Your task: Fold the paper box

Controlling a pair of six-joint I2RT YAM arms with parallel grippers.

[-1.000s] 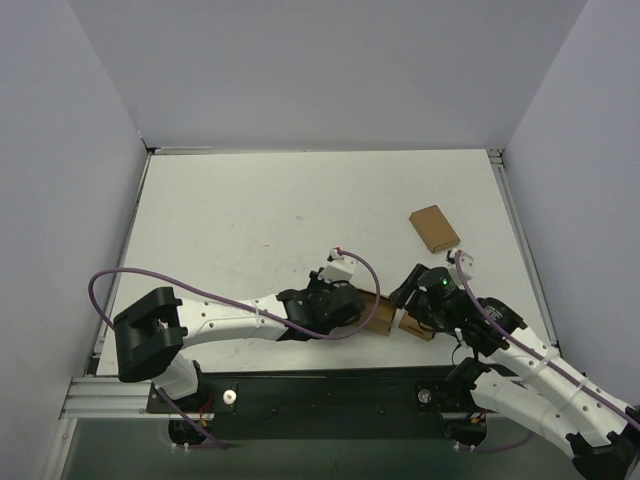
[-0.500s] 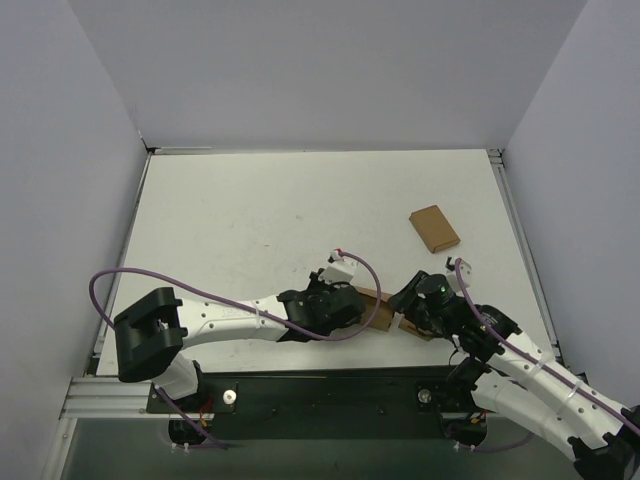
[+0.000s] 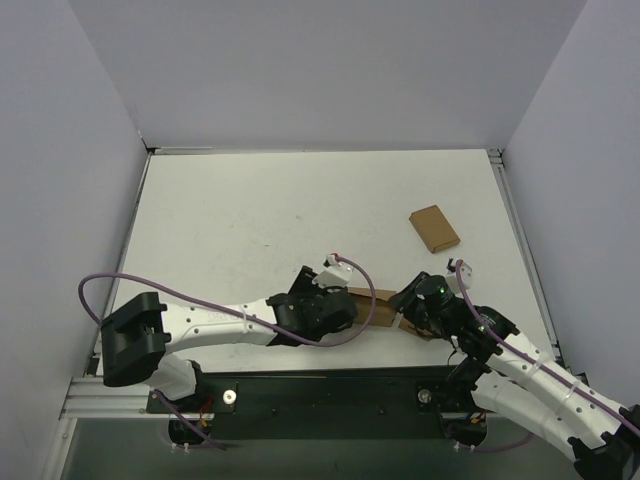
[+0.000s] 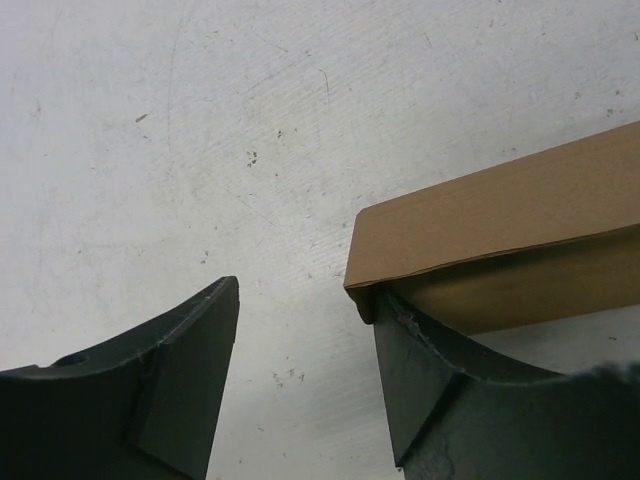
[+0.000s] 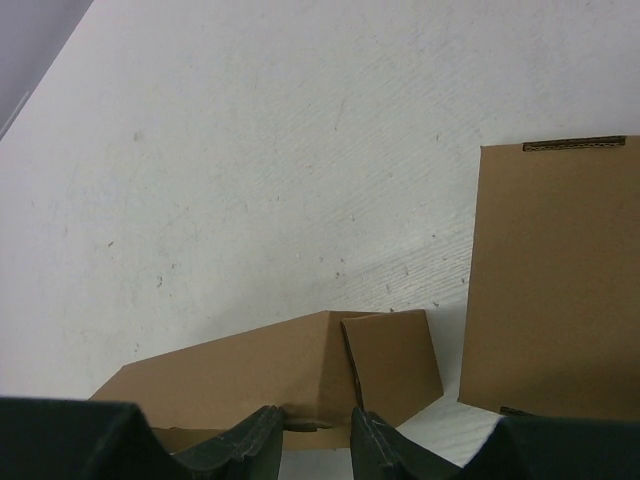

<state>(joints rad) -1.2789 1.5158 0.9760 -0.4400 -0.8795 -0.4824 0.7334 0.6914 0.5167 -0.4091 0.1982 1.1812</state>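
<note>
My left gripper should move back and shut the paper box's lid from the box's end [image 4: 355,252], because that gripper's finger is at the gap [image 4: 440,281] under the lid.
The paper box [image 3: 377,303], a brown cardboard piece partly folded into a long shape, lies on the table near its front edge between the two arms. In the left wrist view its corner [image 4: 500,225] rests against the inner side of my right-hand finger [image 4: 440,390], at the tip. The left gripper [image 4: 305,295] stands open, with mostly bare table between its fingers. My right gripper [image 5: 315,415] meets the box [image 5: 260,370] from the other end. Its fingertips pinch a folded cardboard edge, and a loose flap [image 5: 390,365] sticks out beside it.
A smaller flat brown cardboard box [image 3: 434,228] lies farther back on the right, and another, by the right gripper, fills the right side of the right wrist view [image 5: 555,280]. The white table [image 3: 260,220] is walled by grey panels on three sides.
My left gripper has opened, let go of the paper box and drawn back to the left. The right gripper's jaws have narrowed onto the box's edge.
</note>
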